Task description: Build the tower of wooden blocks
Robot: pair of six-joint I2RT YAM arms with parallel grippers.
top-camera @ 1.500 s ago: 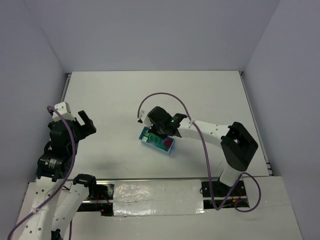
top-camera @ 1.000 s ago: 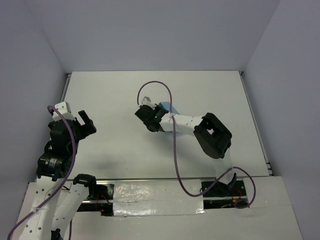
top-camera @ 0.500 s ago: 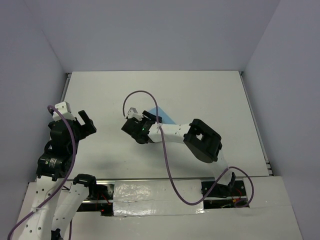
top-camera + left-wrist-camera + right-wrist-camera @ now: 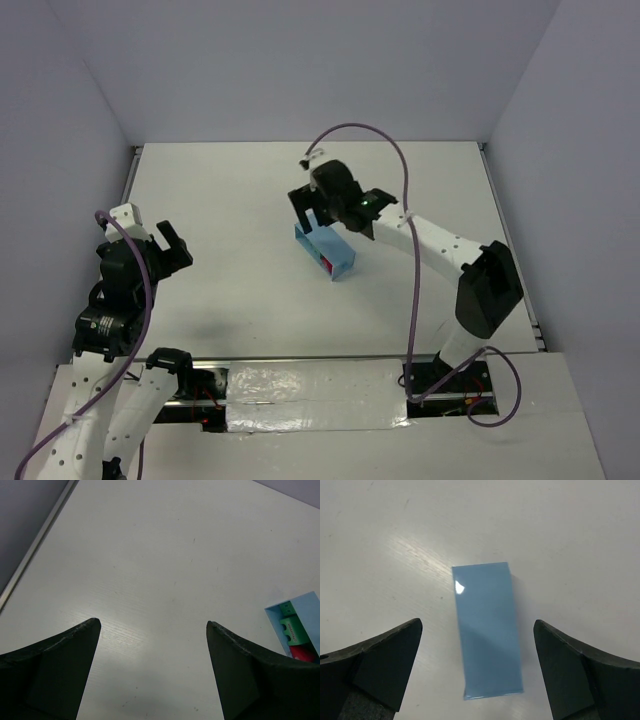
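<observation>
The tipped tray (image 4: pixel 327 264) has the green blocks and red block inside it, so the robot's right gripper should take hold of the tray (image 4: pixel 334 243), empty it and put it aside before stacking.
A light blue tray (image 4: pixel 322 245) lies tipped on its long side mid-table, its open face turned toward the left arm. In the left wrist view, the tray (image 4: pixel 305 605) holds green blocks (image 4: pixel 291 629) and a red block (image 4: pixel 303 654); a sliver of the red block (image 4: pixel 331 264) also shows from above. No stacked tower is visible. My right gripper (image 4: pixel 325 215) hovers just above the tray, open and empty. Its own camera looks down on the tray's plain blue wall (image 4: pixel 487 635) between the spread fingers of the right gripper (image 4: pixel 477 625). My left gripper (image 4: pixel 145 245) is open over bare table at the far left, as the left gripper (image 4: pixel 152 624) shows in its own view.
The white table (image 4: pixel 230 190) is walled by grey panels at the back and both sides. A raised rim (image 4: pixel 35 560) runs along the table's left edge. The right arm's purple cable (image 4: pixel 400 170) arcs above the tray.
The right gripper, earlier shut on the tray, tipped it onto its long side, a little farther back. It has let go and opened, leaving the tray on its side. The left arm has not moved.
</observation>
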